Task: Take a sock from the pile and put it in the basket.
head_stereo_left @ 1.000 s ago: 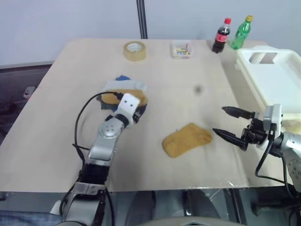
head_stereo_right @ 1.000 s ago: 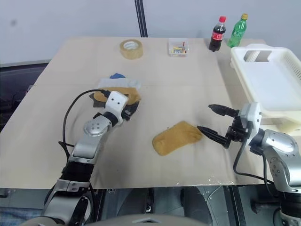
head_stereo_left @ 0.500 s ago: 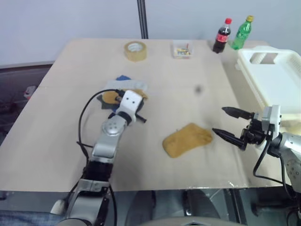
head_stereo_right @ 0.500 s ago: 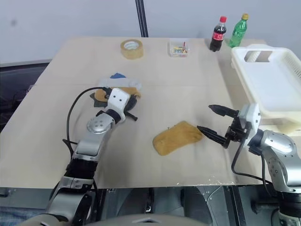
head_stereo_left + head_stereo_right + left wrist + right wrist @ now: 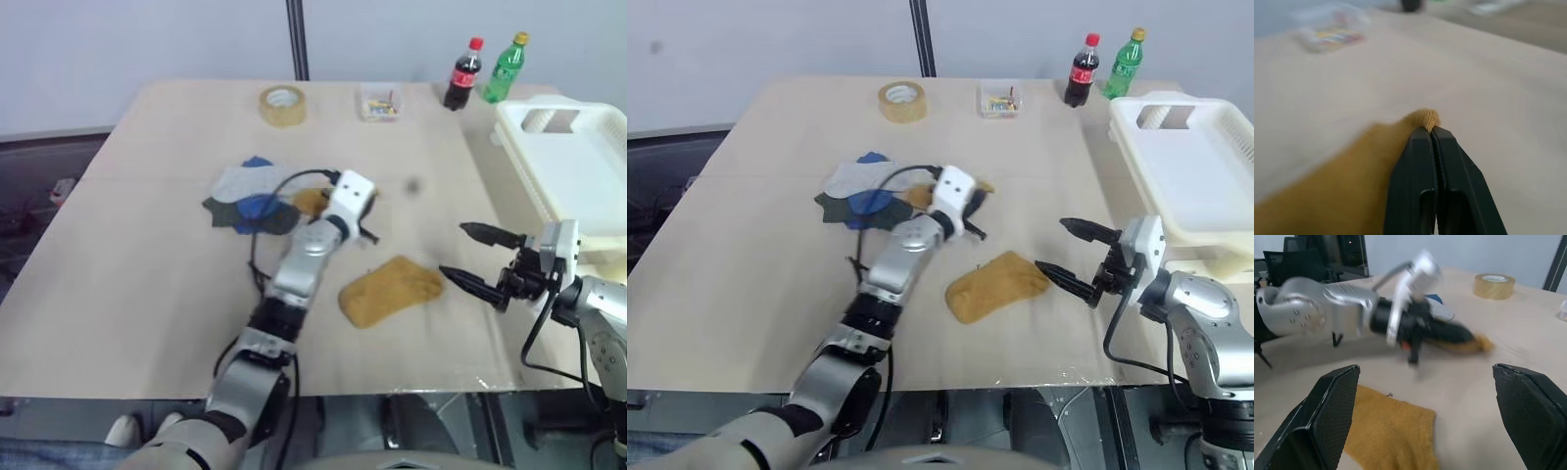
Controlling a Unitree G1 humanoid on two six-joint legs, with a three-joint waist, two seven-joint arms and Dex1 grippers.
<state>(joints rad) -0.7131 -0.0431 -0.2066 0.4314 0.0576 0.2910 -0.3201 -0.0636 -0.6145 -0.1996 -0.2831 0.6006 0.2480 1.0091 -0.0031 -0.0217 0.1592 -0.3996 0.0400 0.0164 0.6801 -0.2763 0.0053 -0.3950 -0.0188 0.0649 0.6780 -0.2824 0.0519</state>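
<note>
The thin edge (image 5: 350, 309) lies flat. I expect the second mustard sock (image 5: 390, 292) to fold over into a compact bundle and stay bunched while I carry it.
The pile (image 5: 247, 197) of white, blue and dark socks lies left of the table's middle. My left gripper (image 5: 1432, 129) is shut on the tip of a mustard-yellow sock (image 5: 1347, 181) and holds it just right of the pile, low over the table; the gripper (image 5: 1469, 339) points toward the basket side. A second mustard sock (image 5: 389, 291) lies flat nearer the front. My right gripper (image 5: 453, 250) stands open beside that sock, holding nothing. The cream-white basket (image 5: 578, 166) sits at the table's right edge.
A roll of tan tape (image 5: 281, 105), a small clear box (image 5: 378, 102), a cola bottle (image 5: 461, 74) and a green bottle (image 5: 505, 68) stand along the far edge. The table's front edge (image 5: 294, 392) is close below the arms.
My left gripper shut on the mustard sock at the pile and swung right, pulling it out of the heap. The right gripper stayed put and open.
</note>
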